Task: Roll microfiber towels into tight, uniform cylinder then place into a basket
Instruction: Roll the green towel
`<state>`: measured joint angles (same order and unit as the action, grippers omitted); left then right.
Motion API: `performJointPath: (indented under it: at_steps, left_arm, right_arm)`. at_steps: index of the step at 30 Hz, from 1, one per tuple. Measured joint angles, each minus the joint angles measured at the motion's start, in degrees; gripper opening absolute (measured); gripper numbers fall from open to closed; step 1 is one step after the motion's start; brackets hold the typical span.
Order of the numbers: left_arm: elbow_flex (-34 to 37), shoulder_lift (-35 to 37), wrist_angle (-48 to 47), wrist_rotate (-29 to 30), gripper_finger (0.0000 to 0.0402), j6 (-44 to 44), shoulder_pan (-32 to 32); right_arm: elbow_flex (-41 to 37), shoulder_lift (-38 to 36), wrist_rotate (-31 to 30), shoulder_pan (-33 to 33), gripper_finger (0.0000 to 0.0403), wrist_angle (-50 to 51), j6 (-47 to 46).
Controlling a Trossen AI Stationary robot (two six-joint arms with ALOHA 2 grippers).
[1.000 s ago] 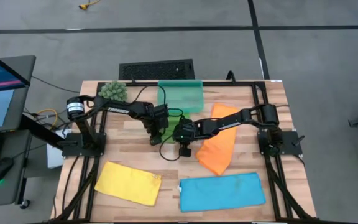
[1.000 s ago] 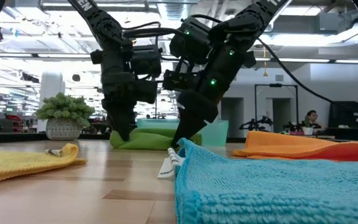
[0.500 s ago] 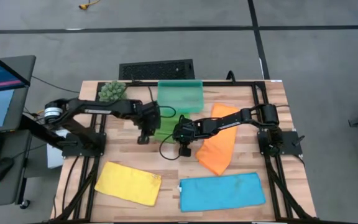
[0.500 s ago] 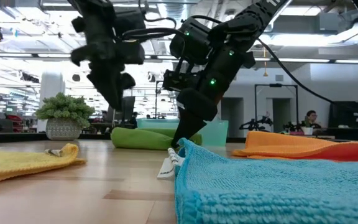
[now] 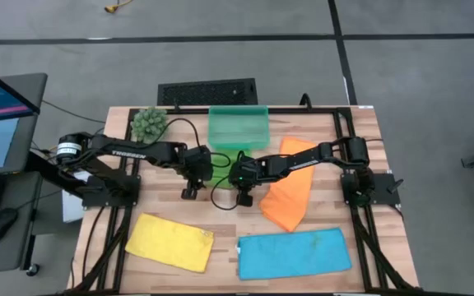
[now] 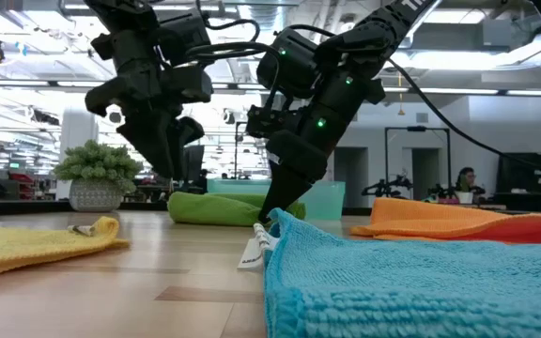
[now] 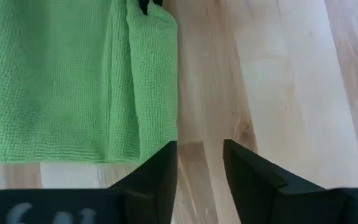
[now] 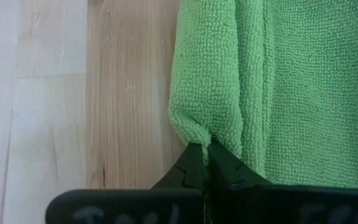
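Observation:
The green towel's fold lies beside wood that my left gripper's open fingers are pointing at, so next my left gripper goes over the fold's loose end and pinches it.
The green towel, partly folded over, lies on the table just in front of the teal basket. My right gripper is shut on the towel's near edge. My left gripper is open and empty, raised above bare wood beside the towel's left edge; it also shows in the low view. The orange towel, the yellow towel and the blue towel lie flat on the table. My right gripper pinches a folded-over corner of the green towel's edge between its two shut fingertips. The fingers slant down from above. The towel lies slack on the table, only this fold puckered up at the fingertips.
A spiky green plant ball stands at the far left of the table. A dark keyboard lies beyond the left edge. Bare wood shows between the grippers and the yellow and blue towels.
My left gripper has lifted off the green towel and gone toward the table's left edge, then a little toward the near edge, leaving the towel lying where it was. My right gripper has stayed shut on the towel.

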<state>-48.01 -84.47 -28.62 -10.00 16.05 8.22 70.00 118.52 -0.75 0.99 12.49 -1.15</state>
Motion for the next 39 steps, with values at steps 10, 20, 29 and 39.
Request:
performJointPath:
  at_steps: [10,20,29,39]
  left_arm:
    - [1.5,0.0,5.3,6.7,0.0191,4.4,-3.5]
    - [1.4,-1.2,6.5,6.3,0.0177,4.4,-3.4]
    - [1.2,-10.1,6.5,7.8,0.0174,3.0,-6.0]
    - [-0.8,-7.3,6.1,13.5,0.0174,3.0,-6.3]
  right_arm:
    - [0.8,0.1,0.4,0.0,0.0015,0.8,-0.1]
    - [1.6,0.4,2.0,-0.3,0.0013,0.3,-0.9]
    - [1.6,0.4,2.2,0.0,0.0011,0.4,-1.0]
    - [1.6,0.4,2.2,0.0,0.0010,0.4,-1.9]
